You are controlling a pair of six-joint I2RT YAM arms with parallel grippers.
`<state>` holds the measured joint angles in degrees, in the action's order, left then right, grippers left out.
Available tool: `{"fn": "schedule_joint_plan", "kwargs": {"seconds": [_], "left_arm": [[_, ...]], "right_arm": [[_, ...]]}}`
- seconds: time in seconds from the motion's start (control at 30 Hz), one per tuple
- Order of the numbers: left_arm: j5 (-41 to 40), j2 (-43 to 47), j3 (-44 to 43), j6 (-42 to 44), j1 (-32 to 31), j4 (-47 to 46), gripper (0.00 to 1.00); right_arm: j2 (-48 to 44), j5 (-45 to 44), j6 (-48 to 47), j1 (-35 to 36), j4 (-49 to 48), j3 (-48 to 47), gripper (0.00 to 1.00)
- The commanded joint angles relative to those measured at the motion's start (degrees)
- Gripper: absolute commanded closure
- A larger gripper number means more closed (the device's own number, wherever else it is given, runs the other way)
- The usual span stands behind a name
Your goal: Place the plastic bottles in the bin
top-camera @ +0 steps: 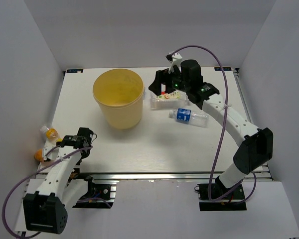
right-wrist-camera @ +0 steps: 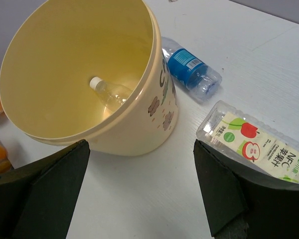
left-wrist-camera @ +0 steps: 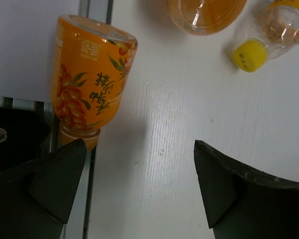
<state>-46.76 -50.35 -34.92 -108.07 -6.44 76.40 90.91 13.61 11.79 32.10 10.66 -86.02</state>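
Observation:
The orange bottle [left-wrist-camera: 93, 69] is clear of its neighbours and its width lines up with the fingers, so my left gripper should keep moving toward its label [left-wrist-camera: 92, 89] and close there.
The yellow bin [top-camera: 118, 97] stands at the back left of the table, and one clear white-capped bottle [right-wrist-camera: 112, 92] lies inside it. To its right lie a clear bottle with a white-yellow fruit label [top-camera: 167, 102] and a blue-labelled bottle [top-camera: 187, 115]. My right gripper [top-camera: 157, 89] hovers open between the bin [right-wrist-camera: 154, 119] and the fruit-label bottle [right-wrist-camera: 254, 144], holding nothing. An orange bottle [left-wrist-camera: 92, 82] lies across the table's front edge. My left gripper [left-wrist-camera: 139, 159] stands open just short of it, empty.
A yellow-capped clear bottle [left-wrist-camera: 269, 35] and another orange-tinted container [left-wrist-camera: 207, 12] lie beyond the left gripper. Grey walls close in the table on the left, back and right. The metal rail [left-wrist-camera: 94, 10] runs along the front table edge.

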Motion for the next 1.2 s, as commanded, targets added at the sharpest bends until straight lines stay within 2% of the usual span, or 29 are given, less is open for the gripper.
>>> {"fn": "schedule_joint_plan", "kwargs": {"seconds": [0.0, 0.13, 0.3, 0.47, 0.57, 0.63, 0.73, 1.0, 1.1, 1.17], "left_arm": [[-5.71, -3.44, -0.5, -3.81, 0.81, 4.46, 0.02], [-7.73, -4.06, 0.72, -3.29, 3.09, 4.11, 0.02], [-6.94, -4.93, 2.75, 8.74, 8.62, -5.99, 0.02], [-4.75, -13.62, -1.54, 12.0, 11.36, -2.41, 0.02], [1.66, -18.9, -2.61, 19.02, 11.97, -4.58, 0.04], [1.76, -22.32, -3.31, 17.91, 12.06, -3.55, 0.06], [0.27, -25.58, -3.93, 16.41, 15.38, -3.88, 0.04], [-3.42, -29.37, -3.23, 14.82, 21.11, -5.56, 0.04], [-3.25, -30.33, -2.27, 15.25, 22.6, -8.71, 0.02], [-1.24, -31.3, -0.42, 19.64, 25.31, -13.9, 0.02]], "right_arm": [[0.49, -0.24, 0.16, 0.16, 0.33, -0.38, 0.11], [1.54, -1.65, 0.25, 0.16, 1.91, -1.87, 0.11], [3.48, -1.83, 1.83, 0.16, 2.0, -2.05, 0.1], [5.59, -2.88, 1.48, 0.07, 3.14, -3.54, 0.11], [6.29, -3.5, 0.16, -0.02, 3.58, -4.07, 0.11], [6.12, -3.59, -0.1, -0.37, 3.06, -3.55, 0.11], [5.68, -2.27, -0.1, -1.33, 1.04, -1.53, 0.11], [7.43, 2.56, 2.09, -4.41, 0.42, -1.87, 0.11], [7.96, 3.18, 2.71, -4.76, 0.33, -2.05, 0.11], [8.14, 3.44, 2.8, -4.85, 0.59, -2.49, 0.11]]}}
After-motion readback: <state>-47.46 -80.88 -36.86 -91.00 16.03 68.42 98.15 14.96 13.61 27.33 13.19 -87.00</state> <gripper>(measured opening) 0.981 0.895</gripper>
